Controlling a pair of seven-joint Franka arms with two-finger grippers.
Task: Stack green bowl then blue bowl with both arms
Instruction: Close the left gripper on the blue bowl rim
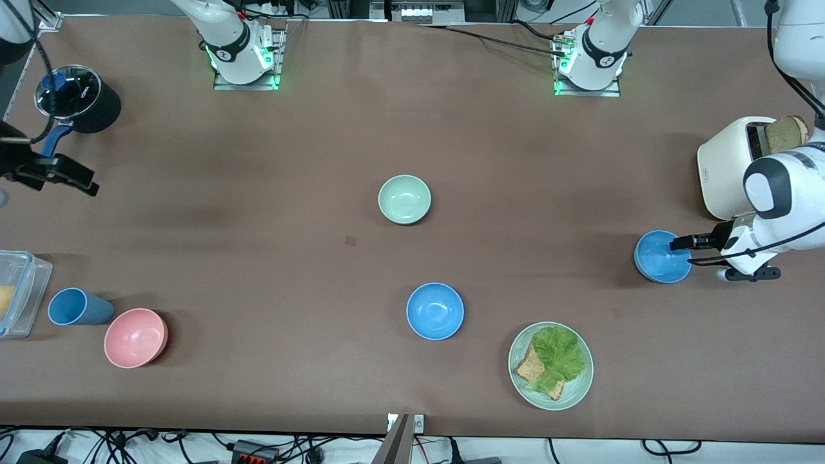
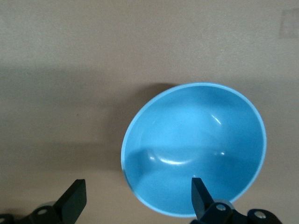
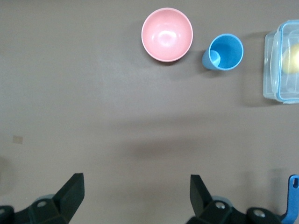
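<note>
The robot will lower the blue bowl (image 1: 662,256) into the pale green bowl (image 1: 404,198), and the blue bowl's rim should stay above the green bowl's rim, because the openings of both bowls look about equally wide.
The pale green bowl (image 1: 404,199) sits mid-table. One blue bowl (image 1: 435,310) lies nearer to the front camera than it. A second blue bowl (image 1: 662,256) (image 2: 196,147) stands at the left arm's end of the table, upright and empty. My left gripper (image 1: 680,253) (image 2: 137,183) is open and straddles this bowl's rim, one finger over the inside and one outside. My right gripper (image 1: 80,179) (image 3: 136,178) hangs open over bare table at the right arm's end, with nothing between its fingers.
A white toaster (image 1: 731,164) with bread stands beside the left arm. A green plate (image 1: 580,386) holds lettuce and toast near the front edge. At the right arm's end are a pink bowl (image 1: 135,337), blue cup (image 1: 76,307), plastic box (image 1: 19,293) and lidded black pot (image 1: 77,96).
</note>
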